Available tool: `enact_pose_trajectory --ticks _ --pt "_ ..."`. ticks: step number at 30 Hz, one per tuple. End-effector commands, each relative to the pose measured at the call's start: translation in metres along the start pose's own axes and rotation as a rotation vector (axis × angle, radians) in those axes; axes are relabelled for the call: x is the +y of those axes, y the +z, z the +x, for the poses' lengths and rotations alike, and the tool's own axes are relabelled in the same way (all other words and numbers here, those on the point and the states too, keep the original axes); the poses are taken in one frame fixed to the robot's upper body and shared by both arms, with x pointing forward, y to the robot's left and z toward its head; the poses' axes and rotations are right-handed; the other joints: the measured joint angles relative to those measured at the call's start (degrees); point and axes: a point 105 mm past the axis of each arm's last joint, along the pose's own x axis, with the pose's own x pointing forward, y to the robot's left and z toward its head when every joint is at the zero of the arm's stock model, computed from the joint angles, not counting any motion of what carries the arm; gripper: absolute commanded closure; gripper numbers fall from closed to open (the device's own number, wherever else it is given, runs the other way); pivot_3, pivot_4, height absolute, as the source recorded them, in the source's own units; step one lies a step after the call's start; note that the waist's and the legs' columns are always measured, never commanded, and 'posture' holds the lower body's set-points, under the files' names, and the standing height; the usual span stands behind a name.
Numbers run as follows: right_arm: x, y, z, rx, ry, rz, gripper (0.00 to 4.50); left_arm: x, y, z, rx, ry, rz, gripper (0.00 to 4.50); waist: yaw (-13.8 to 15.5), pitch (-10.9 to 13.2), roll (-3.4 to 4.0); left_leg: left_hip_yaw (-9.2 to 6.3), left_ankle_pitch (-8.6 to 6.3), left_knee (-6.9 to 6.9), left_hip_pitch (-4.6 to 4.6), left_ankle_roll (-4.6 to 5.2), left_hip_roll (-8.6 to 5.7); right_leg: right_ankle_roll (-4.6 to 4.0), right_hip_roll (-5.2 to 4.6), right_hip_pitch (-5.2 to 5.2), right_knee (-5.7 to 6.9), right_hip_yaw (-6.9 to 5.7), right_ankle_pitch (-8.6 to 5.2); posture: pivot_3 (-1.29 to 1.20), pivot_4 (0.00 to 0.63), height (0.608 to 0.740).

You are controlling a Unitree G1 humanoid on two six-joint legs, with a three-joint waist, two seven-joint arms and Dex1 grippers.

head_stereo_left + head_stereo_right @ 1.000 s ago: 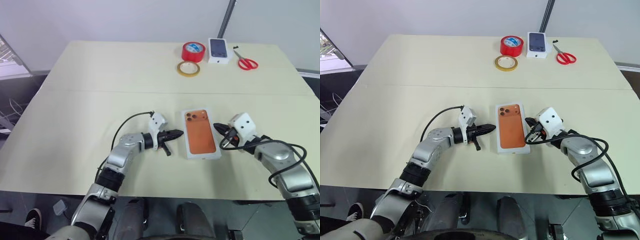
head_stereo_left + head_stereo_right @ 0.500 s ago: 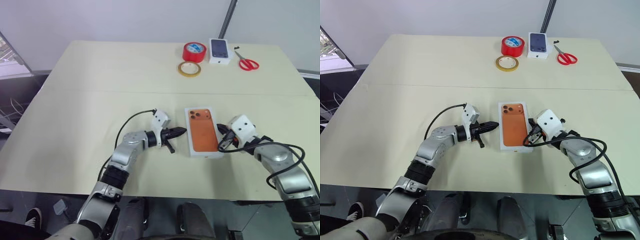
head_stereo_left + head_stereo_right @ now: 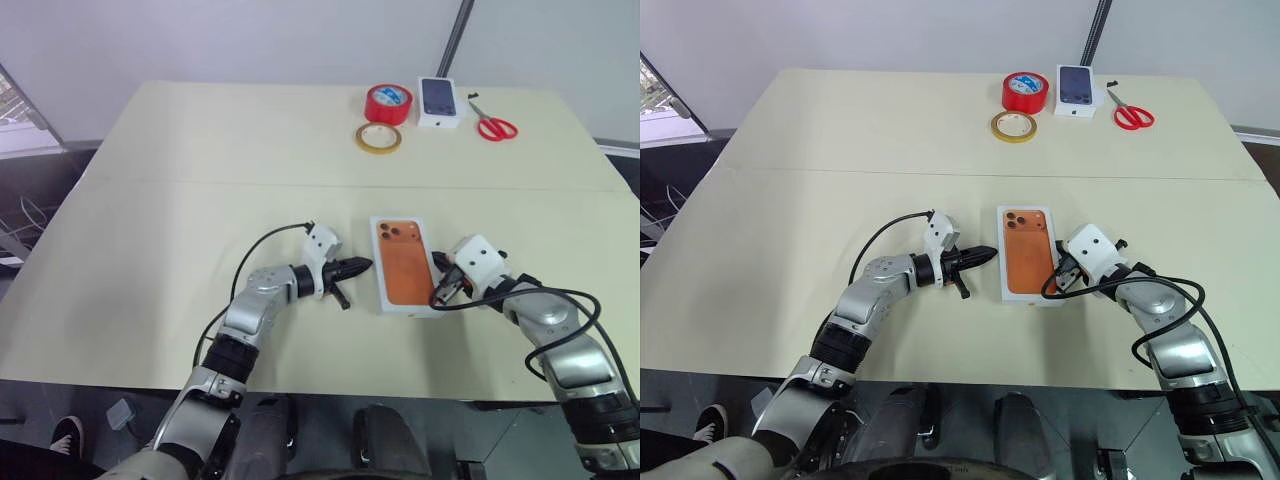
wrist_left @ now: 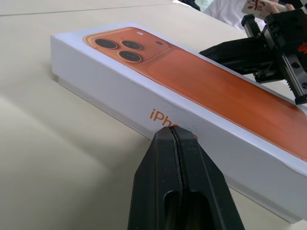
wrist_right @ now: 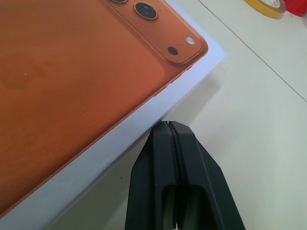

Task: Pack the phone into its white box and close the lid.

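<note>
A part of the base (image 4: 103, 109) shows below the lid's lettered side, so my left gripper should rise from there and press down on the lid's camera end (image 3: 389, 239).
The white box (image 3: 406, 266) lies closed on the table in front of me, the lid (image 4: 230, 96) seated on it. The lid's top bears an orange phone picture, and orange lettering runs along one long side. The phone itself is hidden. My left gripper (image 3: 364, 265) is shut and points level at the box's left long side, its tip (image 4: 175, 133) just short of the lettering. On the opposite long side my right gripper (image 3: 440, 282) is also shut, its tip (image 5: 168, 125) at the lid's edge. Neither holds anything.
At the table's far edge stand a red tape roll (image 3: 387, 103), a yellowish tape ring (image 3: 377, 137), a small white carton with a dark phone picture (image 3: 438, 100) and red-handled scissors (image 3: 493, 125). The table's near edge (image 3: 330, 385) runs just behind my arms.
My right gripper has come down a little at the box's right side, rolling slightly. The left gripper and the box have stayed about where they were.
</note>
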Motion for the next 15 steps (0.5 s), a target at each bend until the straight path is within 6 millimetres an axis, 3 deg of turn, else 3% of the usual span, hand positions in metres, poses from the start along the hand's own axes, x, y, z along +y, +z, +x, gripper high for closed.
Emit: enact_pose_trajectory --ticks 1,4,8,12,15 --pt "-0.024 0.028 -0.004 -0.11 -0.061 0.006 4.48 -0.001 0.049 0.004 -0.136 -0.019 0.042 4.5 0.0 0.0 0.0 0.0 0.0 0.01 0.0 0.0 0.0 0.0 0.0 -0.01 0.01 0.0 0.0 0.0 0.15 0.728" --pt "-0.029 0.047 -0.005 -0.2 -0.041 0.076 4.48 -0.001 0.072 0.01 -0.179 -0.031 0.093 4.5 0.1 0.0 -0.01 0.0 0.0 0.03 -0.01 0.0 0.0 0.0 0.0 0.01 0.01 -0.01 0.0 0.0 0.15 0.728" --pt "-0.008 0.047 -0.001 -0.203 0.066 0.085 4.48 0.0 0.069 0.026 -0.152 -0.044 0.118 4.5 0.1 0.0 0.0 -0.01 0.01 0.05 0.02 -0.01 0.0 0.01 0.01 0.08 -0.01 -0.03 0.0 0.0 0.15 0.728" --pt "0.026 0.004 0.006 -0.001 0.158 0.085 4.48 0.007 0.012 0.045 0.188 0.002 0.277 4.5 0.1 0.0 0.01 -0.02 0.0 0.06 0.02 0.0 -0.02 0.02 0.04 0.09 -0.01 -0.04 -0.01 0.0 0.15 0.728" --pt "0.035 -0.011 0.005 0.057 0.159 0.101 4.48 0.013 -0.008 0.044 0.26 0.037 0.229 4.5 0.2 -0.2 -0.21 -0.06 0.0 0.06 0.12 0.01 -0.02 0.03 0.04 0.24 -0.02 -0.05 -0.02 0.0 0.15 0.728"
